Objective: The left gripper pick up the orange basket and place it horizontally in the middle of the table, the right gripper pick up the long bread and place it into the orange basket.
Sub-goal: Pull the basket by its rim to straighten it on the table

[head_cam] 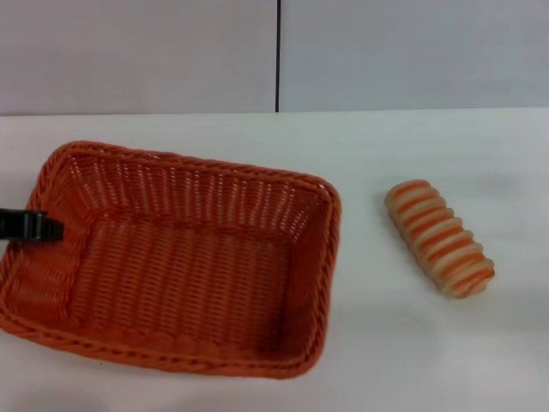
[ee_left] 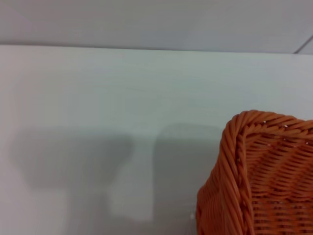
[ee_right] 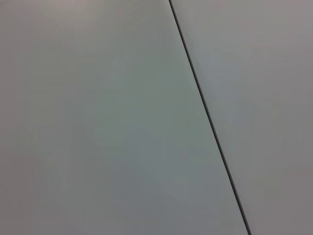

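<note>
My left gripper should carry the basket toward the table's middle and turn it straight before letting go, because the orange basket's far rim (head_cam: pixel 193 161) is crooked to the wall.
The orange basket (head_cam: pixel 184 275) lies on the white table (head_cam: pixel 403 352), left of centre, with its long side running across the head view and nothing inside it. A black fingertip of my left gripper (head_cam: pixel 33 226) reaches in from the left edge, level with the basket's left rim. The rest of that gripper is out of view. In the left wrist view one corner of the basket (ee_left: pixel 259 171) shows close up. The long bread (head_cam: pixel 439 249), cream with orange stripes, lies by itself to the right of the basket. My right gripper is in no view.
A grey wall with a dark vertical seam (head_cam: pixel 278 56) stands behind the table. The right wrist view holds only that wall and seam (ee_right: pixel 205 112). Soft shadows (ee_left: pixel 73 156) fall on the bare table beside the basket's corner.
</note>
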Controlling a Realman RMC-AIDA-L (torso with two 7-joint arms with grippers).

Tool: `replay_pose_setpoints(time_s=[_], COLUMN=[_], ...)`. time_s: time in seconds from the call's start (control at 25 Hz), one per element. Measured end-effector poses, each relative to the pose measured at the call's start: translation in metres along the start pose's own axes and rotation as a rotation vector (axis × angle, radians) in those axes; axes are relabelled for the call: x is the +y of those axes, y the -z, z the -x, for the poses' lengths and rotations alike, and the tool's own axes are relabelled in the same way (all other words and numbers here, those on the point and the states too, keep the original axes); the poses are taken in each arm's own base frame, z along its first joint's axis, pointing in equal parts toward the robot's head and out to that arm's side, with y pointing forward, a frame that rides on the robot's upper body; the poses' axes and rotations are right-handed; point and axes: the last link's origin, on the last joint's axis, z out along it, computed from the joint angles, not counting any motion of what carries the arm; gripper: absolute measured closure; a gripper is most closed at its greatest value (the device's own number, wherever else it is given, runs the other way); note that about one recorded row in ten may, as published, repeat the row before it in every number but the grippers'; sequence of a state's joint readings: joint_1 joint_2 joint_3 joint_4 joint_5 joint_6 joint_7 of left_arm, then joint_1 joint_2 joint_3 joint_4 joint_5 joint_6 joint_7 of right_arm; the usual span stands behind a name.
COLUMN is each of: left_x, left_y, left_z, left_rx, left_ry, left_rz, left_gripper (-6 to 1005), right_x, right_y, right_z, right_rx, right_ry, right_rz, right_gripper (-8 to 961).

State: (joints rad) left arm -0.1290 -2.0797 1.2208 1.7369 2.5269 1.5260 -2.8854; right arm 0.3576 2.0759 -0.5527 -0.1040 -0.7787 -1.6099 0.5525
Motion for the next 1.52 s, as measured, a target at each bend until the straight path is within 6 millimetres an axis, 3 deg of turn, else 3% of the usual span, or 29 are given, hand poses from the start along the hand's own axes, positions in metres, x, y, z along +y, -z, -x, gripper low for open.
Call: replay_pose_setpoints(time_s=[0.52,0.92,1.52], left_x=[0.013,0.009,0.003], left_y=[-0.005,-0.005,-0.019], left_z=[0.026,0.019,0.027], left_rx=[0.057,0.218,0.182], left_ry=[0.069,0.159,0.188], left_rz=[0.133,0.175,0.177], left_gripper=[849,849,850], right_x=[0.005,0.004,0.006], right_y=[-0.003,0.001,0.001], right_z=[0.002,0.001,0.000], right_rx=[-0.021,-0.015,-0.010], right_ry=[-0.005,-0.006,-0.015], right_rz=[0.026,0.017,0.016], right_gripper=[213,214,214])
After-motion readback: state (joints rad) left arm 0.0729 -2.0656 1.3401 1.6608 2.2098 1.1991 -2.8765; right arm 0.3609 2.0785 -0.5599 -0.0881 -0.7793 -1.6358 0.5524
